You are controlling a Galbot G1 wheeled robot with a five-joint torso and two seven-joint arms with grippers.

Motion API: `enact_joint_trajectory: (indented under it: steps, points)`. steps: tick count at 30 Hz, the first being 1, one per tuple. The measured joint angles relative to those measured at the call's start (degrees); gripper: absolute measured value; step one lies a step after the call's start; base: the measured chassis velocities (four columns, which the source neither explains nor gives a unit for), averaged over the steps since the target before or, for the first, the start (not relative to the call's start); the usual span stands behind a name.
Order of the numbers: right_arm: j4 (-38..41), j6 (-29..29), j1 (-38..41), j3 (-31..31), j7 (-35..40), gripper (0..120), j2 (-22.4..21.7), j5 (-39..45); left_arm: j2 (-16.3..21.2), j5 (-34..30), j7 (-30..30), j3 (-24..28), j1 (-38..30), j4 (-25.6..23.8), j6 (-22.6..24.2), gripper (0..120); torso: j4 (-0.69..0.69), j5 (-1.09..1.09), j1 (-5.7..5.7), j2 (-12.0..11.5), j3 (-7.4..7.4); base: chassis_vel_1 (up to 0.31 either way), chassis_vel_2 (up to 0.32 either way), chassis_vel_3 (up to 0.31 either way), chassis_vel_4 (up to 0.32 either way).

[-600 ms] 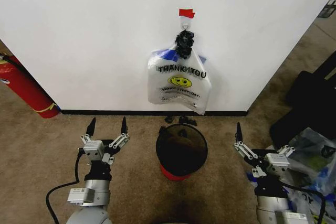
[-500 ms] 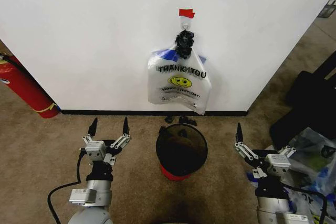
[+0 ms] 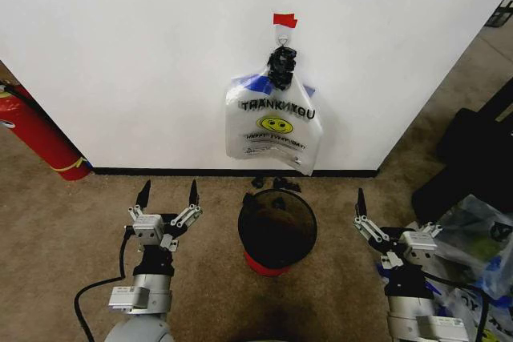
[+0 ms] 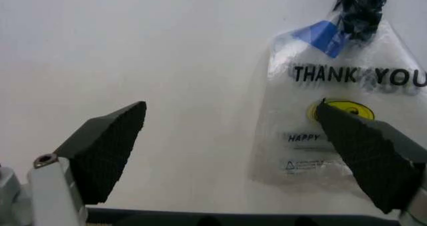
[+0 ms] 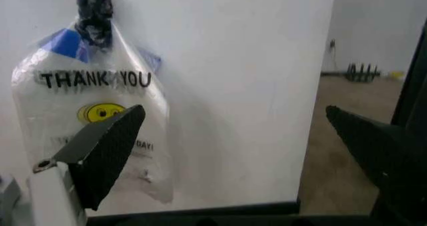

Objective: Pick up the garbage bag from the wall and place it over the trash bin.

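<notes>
My gripper will leave another bag hanging behind when it pulls the front one off, because doubled smiley print [image 3: 275, 124] shows through the garbage bag [image 3: 272, 135].
The garbage bag [image 3: 272, 126], translucent white with "THANK YOU" print and a yellow smiley, hangs flat on the white wall [image 3: 144, 54]. A crumpled bunch of black plastic is at its top under a small hook [image 3: 282, 34] and a red tape piece [image 3: 284, 19]. The trash bin [image 3: 277, 226], black with a red base, stands on the carpet right below it. My left gripper [image 3: 168, 190] is open, low and left of the bin. My right gripper [image 3: 397, 215] is open, low and right of the bin. The left wrist view faces the bag [image 4: 297, 118] between open fingers [image 4: 107, 141]. The right wrist view does too [image 5: 67, 104].
A red fire extinguisher [image 3: 36, 138] leans at the wall's left end. Small black bits [image 3: 272, 183] lie by the black baseboard [image 3: 160, 171] behind the bin. Dark equipment [image 3: 473, 158] and plastic bags [image 3: 481, 238] crowd the right side. Open carpet lies around the bin.
Both grippers have barely moved, staying open. The bag and bin have not moved.
</notes>
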Motion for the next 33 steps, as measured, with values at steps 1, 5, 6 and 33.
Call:
enact_joint_trajectory:
  steps: [1, 5, 6, 33]
  points:
    - [0.2, -0.4, 0.0, 0.0, 0.0, 100, -0.1, 0.3, 0.0, -0.1, 0.0, 0.1, 0.0, -0.2, 0.3, 100, 0.01, 0.00, 0.00, 0.0, 0.00, 0.000, 0.000, 0.000, 0.000]
    - [0.4, -0.8, 0.2, 0.4, -0.4, 100, -1.3, 0.8, 0.1, -0.2, 0.0, 0.1, 0.0, -0.1, 0.5, 100, 0.00, 0.01, 0.00, 0.0, 0.00, 0.000, 0.000, 0.000, 0.000]
    - [0.5, -1.2, 0.7, 0.5, -0.8, 100, -1.9, 2.0, 0.2, -0.2, 0.0, 0.0, 0.0, -0.1, 0.5, 100, 0.00, 0.00, 0.00, 0.0, 0.00, 0.000, 0.000, 0.000, 0.000]
    - [-13.3, -5.1, 21.9, -2.8, -10.1, 100, -12.9, 19.0, 1.0, -0.5, 0.0, -2.2, 1.0, 0.2, -0.1, 100, 0.01, 0.00, 0.00, 0.0, 0.01, 0.000, 0.000, 0.000, 0.000]
